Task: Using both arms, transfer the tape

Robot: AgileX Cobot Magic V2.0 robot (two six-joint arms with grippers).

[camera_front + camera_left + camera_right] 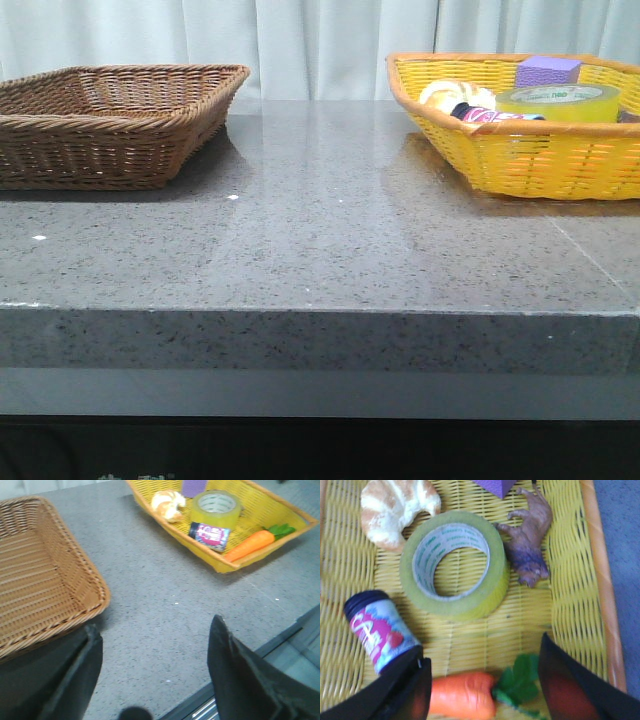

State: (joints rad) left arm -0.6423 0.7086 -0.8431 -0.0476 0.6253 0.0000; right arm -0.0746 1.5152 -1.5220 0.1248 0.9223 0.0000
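Observation:
The yellow tape roll (560, 104) should come away by itself when the robot lifts it, because the toy animal's paws (504, 529) only just touch the roll's outer side.
The yellow tape roll (558, 102) lies flat in the yellow basket (520, 150) at the back right. It also shows in the left wrist view (216, 509) and the right wrist view (454, 565), with its white, green-printed core facing up. My right gripper (482, 655) is open and empty above the basket, over the carrot (465, 696), with the tape just ahead of its fingers. My left gripper (154, 630) is open and empty above the table's front edge, beside the brown basket (40, 585). Neither arm shows in the front view.
The yellow basket also holds a croissant (395, 510), a purple-and-blue bottle (379, 630), a purple cube (548, 71) and a brown toy animal (530, 540). The brown wicker basket (110, 125) stands empty at the back left. The grey stone table (320, 240) lies between them.

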